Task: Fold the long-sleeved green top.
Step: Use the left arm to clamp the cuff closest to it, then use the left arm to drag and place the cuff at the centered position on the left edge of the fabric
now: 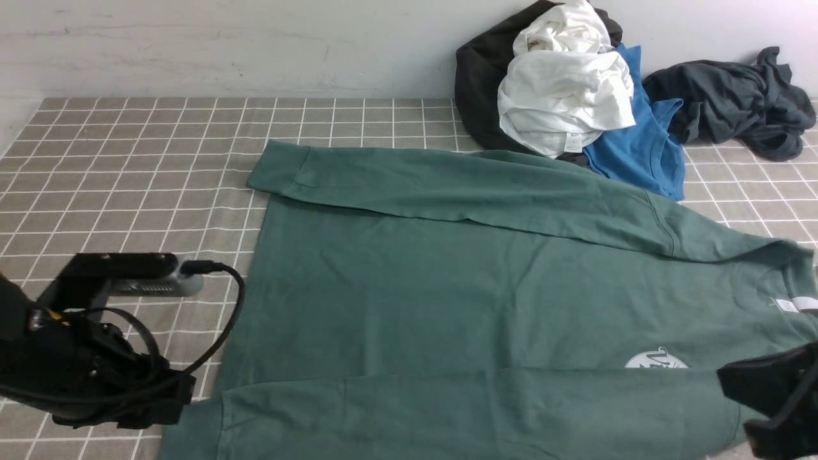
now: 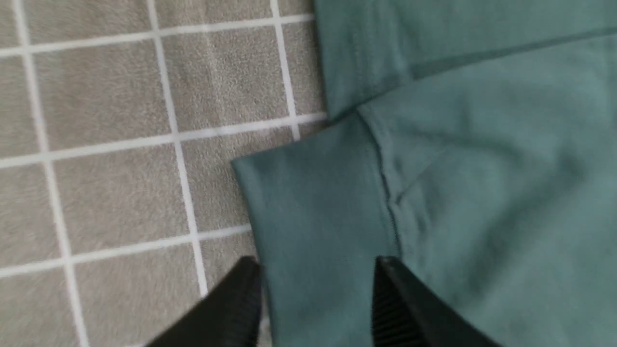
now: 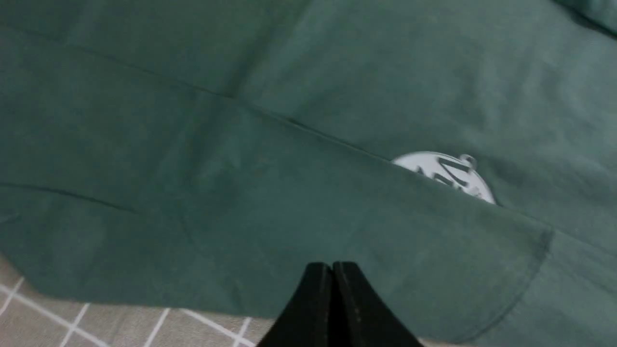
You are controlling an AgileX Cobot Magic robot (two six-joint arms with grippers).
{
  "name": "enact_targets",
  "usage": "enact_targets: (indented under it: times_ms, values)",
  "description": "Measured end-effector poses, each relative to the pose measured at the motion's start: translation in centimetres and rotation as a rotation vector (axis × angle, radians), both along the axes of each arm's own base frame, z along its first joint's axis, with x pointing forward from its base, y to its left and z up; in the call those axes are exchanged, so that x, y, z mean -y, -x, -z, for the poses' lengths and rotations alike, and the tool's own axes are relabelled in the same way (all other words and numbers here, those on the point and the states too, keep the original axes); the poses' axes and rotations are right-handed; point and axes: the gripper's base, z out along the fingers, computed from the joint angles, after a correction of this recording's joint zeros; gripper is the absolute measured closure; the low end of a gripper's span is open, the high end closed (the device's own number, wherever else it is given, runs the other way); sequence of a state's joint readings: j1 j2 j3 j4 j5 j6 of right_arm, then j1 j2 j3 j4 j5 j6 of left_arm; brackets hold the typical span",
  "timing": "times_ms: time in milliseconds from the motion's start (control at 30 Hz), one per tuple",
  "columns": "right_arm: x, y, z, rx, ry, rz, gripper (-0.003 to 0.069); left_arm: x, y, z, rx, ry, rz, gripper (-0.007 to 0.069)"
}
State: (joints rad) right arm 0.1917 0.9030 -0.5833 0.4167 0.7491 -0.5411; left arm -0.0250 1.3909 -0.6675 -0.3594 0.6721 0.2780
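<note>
My gripper will make the sleeve (image 1: 383,415) swing at an angle when it carries the sleeve's cuff, while the body stays flat, because the near sleeve's top edge (image 1: 414,375) lies loose over the body.
The green long-sleeved top (image 1: 447,287) lies flat across the checked cloth, collar and white neck label (image 1: 789,305) to the right. Its far sleeve (image 1: 447,185) and near sleeve (image 1: 447,409) are both folded across the body. The near sleeve half covers the white round print (image 1: 655,362). My left gripper (image 2: 315,262) is open, its jaws on either side of the near sleeve's cuff (image 2: 313,202), which rests flat on the cloth. My right gripper (image 3: 331,265) is shut and empty, hovering over the near sleeve by the print (image 3: 443,173).
A heap of clothes sits at the back right against the wall: a white garment (image 1: 565,96), a black one (image 1: 479,70), a bright blue T-shirt (image 1: 639,147) and a dark charcoal-grey garment (image 1: 735,96). The grey checked cloth (image 1: 128,160) covers the table.
</note>
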Motion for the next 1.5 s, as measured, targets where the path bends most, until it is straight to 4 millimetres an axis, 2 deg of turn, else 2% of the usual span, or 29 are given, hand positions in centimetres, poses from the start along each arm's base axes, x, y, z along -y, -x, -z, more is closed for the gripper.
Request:
enact_targets:
  times_ms: [67, 233, 300, 333, 433, 467, 500, 567, 700, 733, 833, 867, 933, 967, 1033, 1133, 1200, 1233, 1300, 1333, 1367, 1500]
  values:
    - [-0.6, -0.2, 0.1, 0.015, 0.012, -0.048, 0.0673, -0.1, -1.0, 1.9, -0.038, -0.011, -0.011, 0.0236]
    - [-0.9, -0.6, 0.2, 0.035, 0.007, -0.048, 0.0673, -0.3, -2.1, 4.5, -0.076, -0.030, -0.032, 0.0240]
    - [-0.9, -0.8, 0.1, 0.049, 0.006, -0.042, 0.0673, -0.3, -2.5, 4.6, -0.062, -0.032, -0.041, 0.0316]
    - [-0.9, -0.8, 0.1, 0.051, 0.005, -0.040, 0.0673, -0.3, -2.5, 4.6, -0.059, -0.033, -0.042, 0.0323]
    - [-0.9, -0.9, 0.0, 0.069, 0.004, -0.033, 0.0673, -0.2, -2.8, 4.6, -0.037, -0.016, -0.062, 0.0508]
    - [-0.9, -0.9, 0.0, 0.071, 0.003, -0.032, 0.0673, -0.2, -2.8, 4.6, -0.038, -0.013, -0.064, 0.0519]
    - [-0.9, -1.0, 0.0, 0.080, 0.002, -0.029, 0.0673, 0.0, -2.8, 4.4, -0.028, 0.013, -0.077, 0.0589]
    - [-0.9, -1.1, -0.1, 0.087, 0.002, -0.026, 0.0673, 0.1, -2.8, 4.0, -0.014, 0.028, -0.072, 0.0610]
    - [-0.8, -1.2, -0.2, 0.101, 0.002, -0.020, 0.0673, 0.8, -3.2, 0.2, 0.088, 0.098, -0.014, 0.0622]
    - [-0.8, -1.2, -0.2, 0.101, 0.002, -0.020, 0.0673, 0.9, -3.3, 0.0, 0.092, 0.103, -0.010, 0.0622]
    - [-0.7, -1.3, -0.2, 0.117, 0.020, -0.022, 0.0673, 1.2, -4.7, -4.6, 0.250, 0.114, 0.067, 0.0622]
    - [-0.7, -1.3, -0.2, 0.120, 0.022, -0.022, 0.0673, 1.2, -5.0, -5.1, 0.272, 0.112, 0.075, 0.0622]
    - [-0.6, -1.5, -0.4, 0.147, 0.032, -0.017, 0.0673, 1.3, -6.6, -7.9, 0.382, 0.095, 0.118, 0.0622]
    - [-0.6, -1.5, -0.4, 0.152, 0.032, -0.015, 0.0673, 1.3, -6.9, -8.2, 0.395, 0.092, 0.125, 0.0622]
    - [-0.5, -1.7, -0.6, 0.185, 0.032, -0.003, 0.0673, 1.3, -8.7, -9.2, 0.448, 0.071, 0.149, 0.0622]
    - [-0.5, -2.0, -0.9, 0.223, 0.028, 0.012, 0.0673, 1.3, -11.1, -8.9, 0.461, 0.058, 0.157, 0.0622]
    - [-0.4, -2.2, -1.1, 0.253, 0.025, 0.024, 0.0673, 1.3, -14.2, -7.1, 0.431, 0.056, 0.157, 0.0622]
    - [-0.4, -2.2, -1.1, 0.254, 0.024, 0.024, 0.0673, 1.4, -14.4, -6.9, 0.427, 0.056, 0.157, 0.0622]
    - [-0.4, -2.2, -1.1, 0.259, 0.024, 0.026, 0.0673, 1.4, -16.9, -4.9, 0.392, 0.057, 0.156, 0.0622]
    - [-0.4, -2.2, -1.1, 0.260, 0.024, 0.027, 0.0673, 1.4, -17.3, -4.5, 0.387, 0.058, 0.156, 0.0622]
    - [-0.4, -2.2, -1.2, 0.262, 0.024, 0.028, 0.0673, 1.5, -19.2, -2.9, 0.365, 0.062, 0.150, 0.0611]
    - [-0.4, -2.2, -1.2, 0.262, 0.024, 0.028, 0.0673, 1.8, -22.2, -1.1, 0.309, 0.091, 0.168, 0.0505]
